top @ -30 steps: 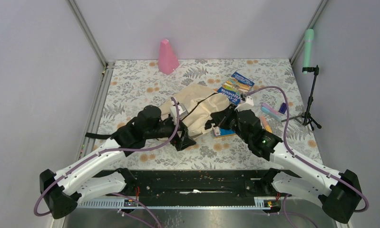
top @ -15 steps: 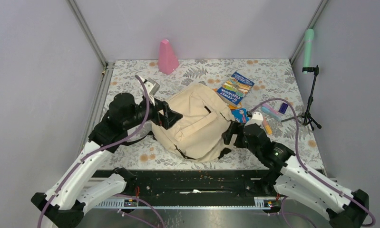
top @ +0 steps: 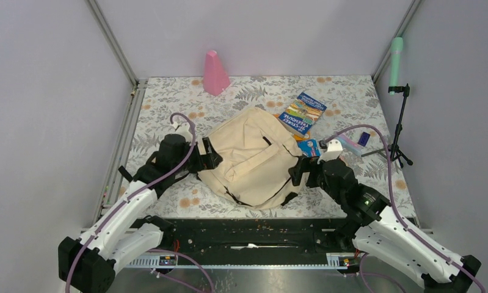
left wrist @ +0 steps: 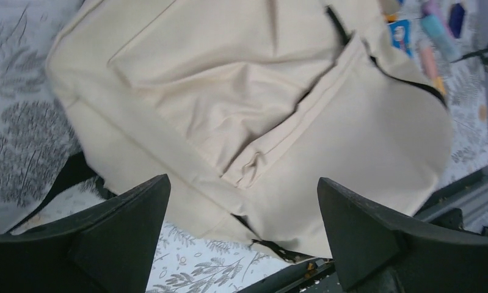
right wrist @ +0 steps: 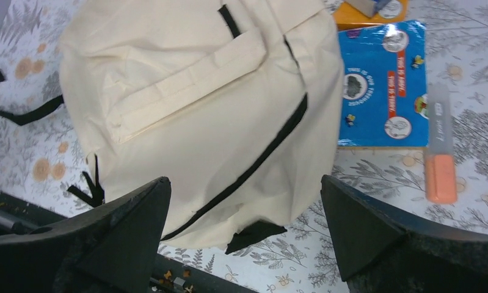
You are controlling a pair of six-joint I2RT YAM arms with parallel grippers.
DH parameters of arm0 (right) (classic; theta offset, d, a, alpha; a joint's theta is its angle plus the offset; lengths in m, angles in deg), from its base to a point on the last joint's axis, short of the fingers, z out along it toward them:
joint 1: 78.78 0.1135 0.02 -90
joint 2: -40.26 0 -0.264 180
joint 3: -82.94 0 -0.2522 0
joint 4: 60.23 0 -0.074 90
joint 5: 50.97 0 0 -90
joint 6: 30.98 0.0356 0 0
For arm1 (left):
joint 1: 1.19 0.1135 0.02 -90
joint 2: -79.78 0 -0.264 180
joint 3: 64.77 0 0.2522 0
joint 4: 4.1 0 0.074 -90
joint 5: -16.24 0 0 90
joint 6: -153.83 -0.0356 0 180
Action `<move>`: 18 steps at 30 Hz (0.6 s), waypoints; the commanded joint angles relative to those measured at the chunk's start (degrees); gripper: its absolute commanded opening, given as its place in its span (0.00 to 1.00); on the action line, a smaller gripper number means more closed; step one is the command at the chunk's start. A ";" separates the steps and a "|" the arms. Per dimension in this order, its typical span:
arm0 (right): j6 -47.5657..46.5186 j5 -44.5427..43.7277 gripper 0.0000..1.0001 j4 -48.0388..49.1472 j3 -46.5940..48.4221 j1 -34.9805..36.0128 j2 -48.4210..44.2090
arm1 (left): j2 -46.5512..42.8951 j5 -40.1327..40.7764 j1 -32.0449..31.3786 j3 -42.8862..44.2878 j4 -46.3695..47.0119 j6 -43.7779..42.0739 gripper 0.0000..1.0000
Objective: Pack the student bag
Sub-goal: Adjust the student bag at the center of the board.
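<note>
I should first pinch the bag's edge (left wrist: pixel 122 174) by the black strap with my left gripper and pull the bag out of the way, because the student bag covers one side of the blue booklet.
The student bag (top: pixel 252 155), a big beige fabric backpack with dark zipper lines, lies flat in the middle of the table. My left gripper (top: pixel 208 154) hovers open at its left edge, nothing between the fingers. In the left wrist view the bag (left wrist: pixel 229 91) fills the frame beyond the open gripper (left wrist: pixel 244 204). My right gripper (top: pixel 297 173) stands open at the bag's right edge. From the right wrist the bag (right wrist: pixel 186 110) lies ahead of the open gripper (right wrist: pixel 246 207), which holds nothing.
A blue picture book (top: pixel 302 112) lies behind the bag. A small blue booklet (right wrist: pixel 385 85) and an orange-tipped marker (right wrist: pixel 440 146) sit to its right, with more pens (top: pixel 350 144). A pink cone (top: pixel 215 73) stands at the back. A tripod (top: pixel 400 128) stands at the right edge.
The bag went from a bunched heap to lying spread flat. Both grippers opened, let go of it and drew back to its sides.
</note>
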 commanded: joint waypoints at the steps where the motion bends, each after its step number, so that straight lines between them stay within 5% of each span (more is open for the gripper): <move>1: -5.01 8.76 0.99 6.69 2.42 -0.13 2.95 | -1.31 8.08 0.21 -6.56 5.70 6.25 0.94; 5: -7.43 17.65 0.92 10.68 3.48 0.78 6.12 | -0.38 10.51 0.25 -11.20 7.23 8.78 0.94; 18: -5.93 21.56 0.85 21.62 1.62 8.74 12.50 | 5.11 13.05 0.25 -16.08 13.22 13.04 0.86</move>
